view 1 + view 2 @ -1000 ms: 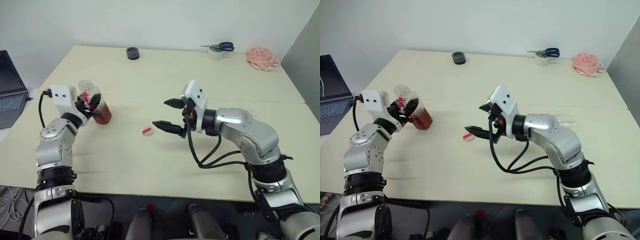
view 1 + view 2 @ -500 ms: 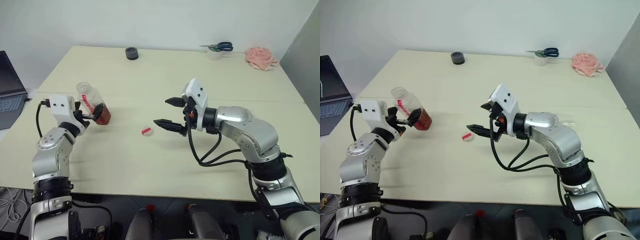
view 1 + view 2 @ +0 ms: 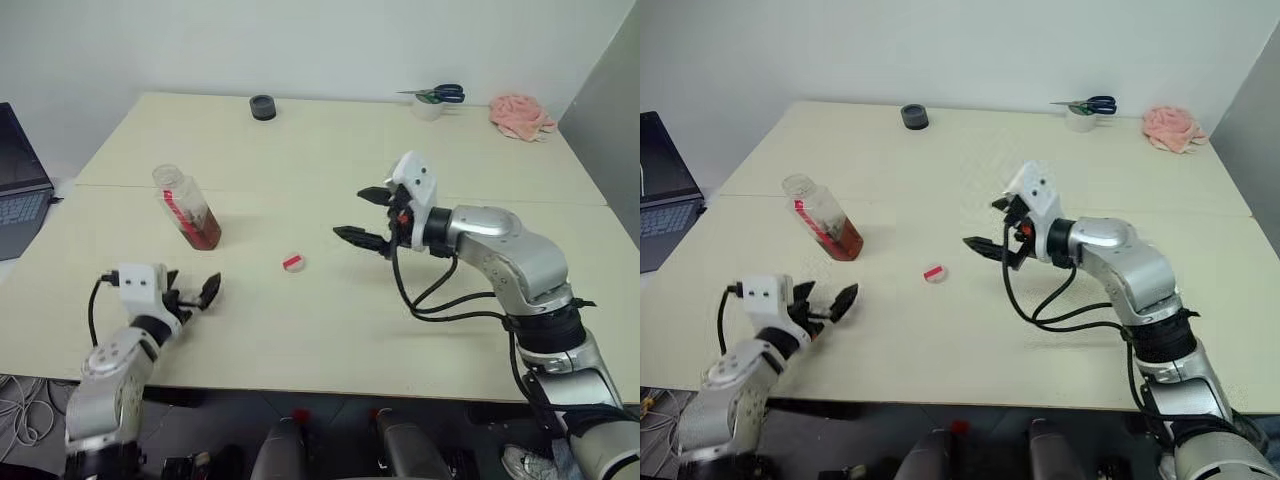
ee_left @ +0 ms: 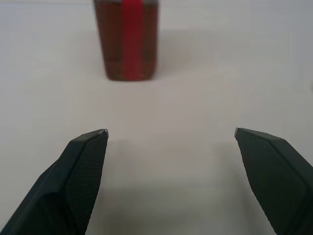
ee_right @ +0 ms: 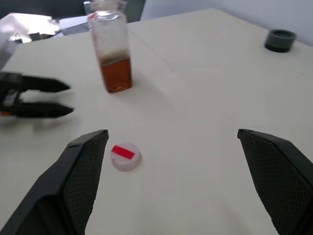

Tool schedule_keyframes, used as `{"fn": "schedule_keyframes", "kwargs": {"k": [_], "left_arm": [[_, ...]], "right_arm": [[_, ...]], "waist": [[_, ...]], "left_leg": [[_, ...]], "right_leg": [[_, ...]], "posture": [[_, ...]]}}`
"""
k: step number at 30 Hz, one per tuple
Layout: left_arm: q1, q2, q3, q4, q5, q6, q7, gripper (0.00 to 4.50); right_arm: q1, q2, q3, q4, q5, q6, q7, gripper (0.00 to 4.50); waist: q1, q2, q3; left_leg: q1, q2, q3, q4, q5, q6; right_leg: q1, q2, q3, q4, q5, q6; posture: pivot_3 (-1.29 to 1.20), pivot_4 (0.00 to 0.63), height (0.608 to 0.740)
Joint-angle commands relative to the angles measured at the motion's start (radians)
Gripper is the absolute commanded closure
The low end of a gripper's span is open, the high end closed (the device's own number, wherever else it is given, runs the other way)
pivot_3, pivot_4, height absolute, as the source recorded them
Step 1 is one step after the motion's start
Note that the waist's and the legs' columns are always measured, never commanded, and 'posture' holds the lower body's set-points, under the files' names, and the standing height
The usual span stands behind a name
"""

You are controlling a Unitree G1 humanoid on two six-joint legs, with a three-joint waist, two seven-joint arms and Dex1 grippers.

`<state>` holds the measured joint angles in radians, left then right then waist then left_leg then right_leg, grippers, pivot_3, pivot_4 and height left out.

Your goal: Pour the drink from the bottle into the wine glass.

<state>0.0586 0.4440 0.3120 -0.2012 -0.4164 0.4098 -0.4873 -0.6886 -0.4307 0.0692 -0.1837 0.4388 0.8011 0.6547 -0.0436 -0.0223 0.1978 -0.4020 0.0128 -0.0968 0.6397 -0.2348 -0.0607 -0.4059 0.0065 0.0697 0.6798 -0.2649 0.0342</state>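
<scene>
The drink sits low (image 3: 204, 233) in the bottle (image 3: 187, 207). It will stay inside when I tilt the bottle almost onto its side.
The bottle (image 3: 186, 208) stands upright and uncapped on the table (image 3: 300, 330), left of centre, with the reddish-brown drink (image 5: 116, 74) filling its lower part. Its red-and-white cap (image 3: 293, 262) lies on the table toward the middle. My left gripper (image 3: 198, 294) is open, low near the front edge, a short way in front of the bottle and apart from it. In the left wrist view the bottle (image 4: 127, 41) stands beyond the spread fingers (image 4: 83, 166). My right gripper (image 3: 350, 212) hovers open, right of the cap, holding nothing. The wine glass is out of view.
A laptop (image 3: 20, 180) sits at the far left. Along the back edge are a black ring (image 3: 263, 105), scissors (image 3: 440, 94) on a white roll (image 3: 430, 109), and a pink cloth (image 3: 521, 114). A seam (image 3: 300, 192) crosses the table.
My left gripper opened and let go of the bottle, which now stands on the table. The left hand drew back and down toward the front edge. My right gripper shifted to the right.
</scene>
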Motion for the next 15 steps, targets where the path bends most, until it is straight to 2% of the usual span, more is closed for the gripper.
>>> {"fn": "schedule_keyframes", "kwargs": {"k": [1,4,8,12,15], "left_arm": [[-0.035,0.014,-0.079,-0.139,-0.053,-0.002,-0.088,0.04],[-0.112,0.040,-0.189,-0.163,-0.021,0.008,-0.140,0.04],[-0.199,0.062,-0.286,-0.171,-0.009,0.013,-0.195,0.04],[-0.240,0.086,-0.338,-0.151,0.023,0.002,-0.228,0.04],[-0.252,0.091,-0.346,-0.147,0.017,0.008,-0.245,0.04]], "right_arm": [[0.084,0.019,-0.135,-0.117,0.149,0.111,-0.027,0.00],[0.203,0.077,-0.266,-0.177,0.259,0.204,-0.125,0.00],[0.321,0.238,-0.449,-0.221,0.365,0.213,-0.343,0.00],[0.347,0.348,-0.524,-0.197,0.451,0.218,-0.487,0.00],[0.341,0.387,-0.551,-0.150,0.487,0.208,-0.554,0.00]], "waist": [[0.013,0.000,0.000],[0.015,-0.001,-0.001],[0.006,-0.001,-0.001],[-0.017,0.000,0.000],[-0.019,0.001,0.000]], "left_leg": [[0.000,0.000,-0.001,0.000,0.000,0.000],[0.000,0.000,0.001,0.000,0.000,0.000],[0.001,0.000,0.002,0.000,0.000,0.000],[0.002,0.002,0.005,-0.001,0.000,0.000],[0.003,0.005,0.004,-0.001,0.000,0.000]], "right_leg": [[0.000,0.000,0.000,0.000,0.000,0.000],[0.001,0.001,0.001,0.000,-0.001,0.002],[0.001,0.002,0.002,0.000,-0.002,0.003],[0.000,0.003,0.004,0.001,-0.002,0.003],[0.000,0.007,0.004,0.001,-0.002,0.003]], "posture": [[0.00,0.150,0.740],[0.00,0.150,0.740],[0.00,0.150,0.740],[0.00,0.150,0.740],[0.00,0.150,0.740]]}}
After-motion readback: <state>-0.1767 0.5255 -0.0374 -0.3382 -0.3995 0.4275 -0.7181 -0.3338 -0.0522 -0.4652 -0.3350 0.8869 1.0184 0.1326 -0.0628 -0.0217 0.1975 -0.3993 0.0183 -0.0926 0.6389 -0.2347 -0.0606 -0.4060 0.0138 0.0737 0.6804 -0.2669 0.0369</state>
